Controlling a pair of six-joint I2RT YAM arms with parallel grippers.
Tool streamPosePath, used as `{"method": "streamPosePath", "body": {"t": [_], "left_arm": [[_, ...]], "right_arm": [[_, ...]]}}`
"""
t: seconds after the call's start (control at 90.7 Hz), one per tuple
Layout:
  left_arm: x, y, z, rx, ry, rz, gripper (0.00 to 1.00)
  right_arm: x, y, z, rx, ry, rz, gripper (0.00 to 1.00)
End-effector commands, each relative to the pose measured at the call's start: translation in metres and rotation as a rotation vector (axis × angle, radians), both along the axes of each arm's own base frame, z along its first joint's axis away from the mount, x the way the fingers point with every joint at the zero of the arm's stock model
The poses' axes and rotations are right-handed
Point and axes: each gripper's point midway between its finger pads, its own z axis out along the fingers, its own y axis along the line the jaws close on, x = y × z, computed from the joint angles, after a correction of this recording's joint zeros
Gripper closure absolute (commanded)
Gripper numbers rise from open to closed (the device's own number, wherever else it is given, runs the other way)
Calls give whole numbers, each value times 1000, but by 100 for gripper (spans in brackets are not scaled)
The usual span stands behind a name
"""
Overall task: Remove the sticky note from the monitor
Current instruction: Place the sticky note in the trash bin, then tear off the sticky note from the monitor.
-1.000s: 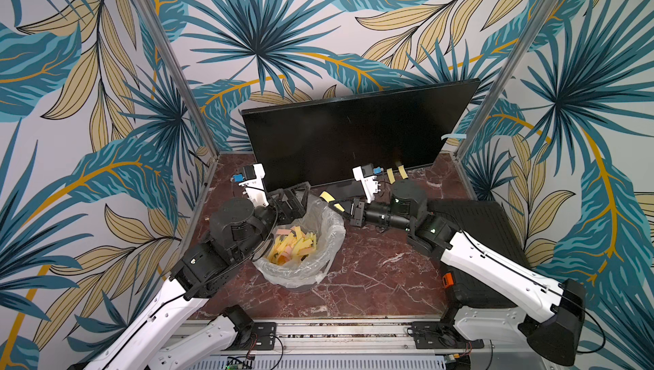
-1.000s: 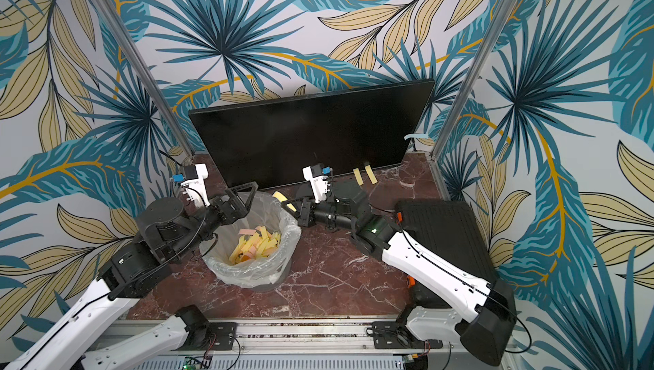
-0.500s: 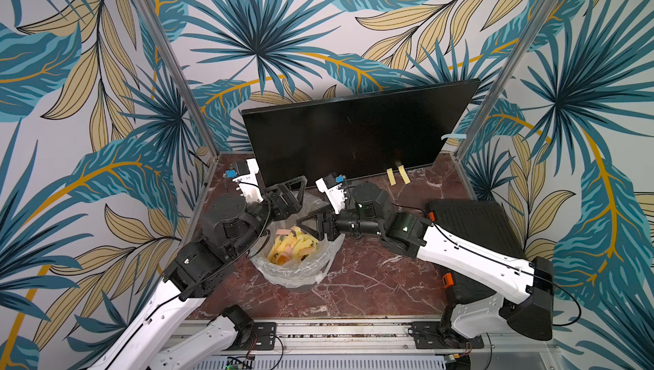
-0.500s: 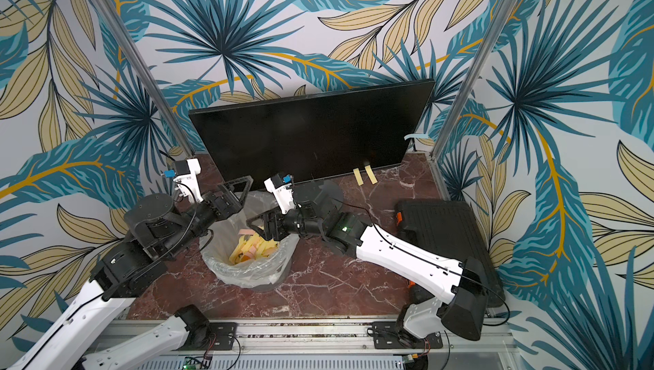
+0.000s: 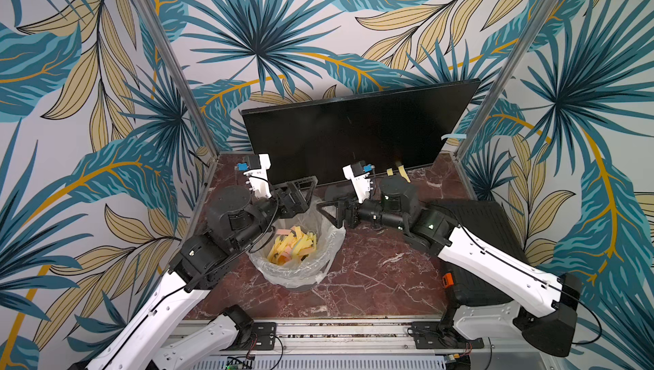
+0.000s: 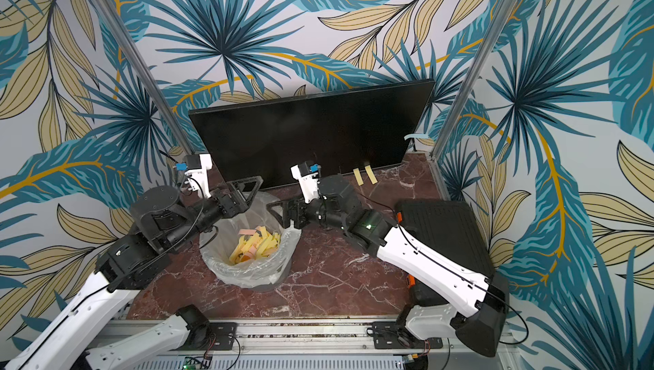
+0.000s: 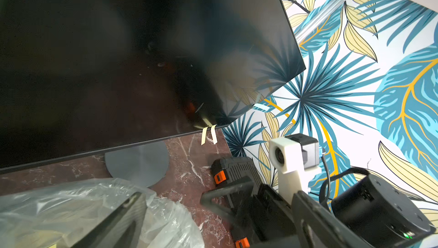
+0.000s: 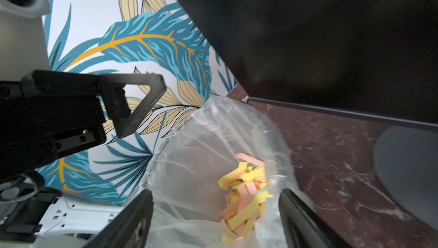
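The outer yellow sticky note's loose end hangs free below the monitor's lower edge (image 6: 368, 167), so I keep my open right gripper moving toward that end (image 6: 373, 180) and close it there.
The monitor (image 5: 357, 134) (image 6: 308, 138) stands at the back with its dark screen towards me. Two pale yellow sticky note strips (image 5: 396, 172) (image 6: 364, 176) (image 7: 208, 135) hang from its lower edge near the right corner. My right gripper (image 5: 331, 214) (image 6: 279, 214) (image 8: 215, 216) is open and empty, hovering at the right rim of the bin (image 5: 331, 240). My left gripper (image 5: 300, 196) (image 6: 247, 191) (image 7: 218, 223) is open and empty above the bin's back rim, close to the screen's lower left.
The bin (image 6: 212, 244) (image 8: 213, 121), lined with clear plastic, holds several yellow and pink paper strips (image 5: 293, 244). A flat black ribbed case (image 5: 488, 223) (image 6: 442, 223) lies at the right. The monitor's grey disc foot (image 7: 137, 161) (image 8: 407, 163) rests behind the bin.
My right gripper carried a yellow strip from beside the bin over its mouth, opened and let it fall in, then drew back to the right rim. The left gripper shifted slightly.
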Motion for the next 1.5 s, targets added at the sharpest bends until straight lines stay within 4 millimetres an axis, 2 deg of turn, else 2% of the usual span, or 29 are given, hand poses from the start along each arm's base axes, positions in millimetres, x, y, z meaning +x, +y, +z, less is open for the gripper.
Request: {"method": "streamPosePath", "body": {"t": [0.0, 0.11, 0.375, 0.584, 0.727, 0.915, 1.069, 1.168, 1.278, 1.488], "left_arm": [[0, -24, 5, 23, -26, -84, 0], [-1, -52, 4, 82, -43, -129, 0], [-4, -129, -14, 208, -65, -255, 0], [-6, -164, -23, 252, -82, -310, 0], [-6, -173, -27, 261, -76, -325, 0], [-6, -176, -32, 269, -68, -332, 0], [-6, -180, -35, 272, -72, -348, 0], [-6, -184, -36, 270, -73, -358, 0], [-6, -186, -38, 272, -72, -363, 0], [-4, -189, -42, 280, -66, -368, 0]], "right_arm": [[26, -37, -4, 61, 29, -101, 12], [48, -74, -21, 107, 77, -197, 10], [86, -140, -72, 222, 193, -370, 9], [106, -182, -102, 296, 223, -488, 9], [118, -209, -124, 331, 243, -559, 9], [130, -244, -142, 348, 260, -637, 9], [139, -273, -148, 384, 264, -695, 9], [147, -285, -150, 412, 262, -712, 9], [158, -291, -149, 446, 259, -708, 9], [177, -287, -151, 473, 262, -664, 12]]}}
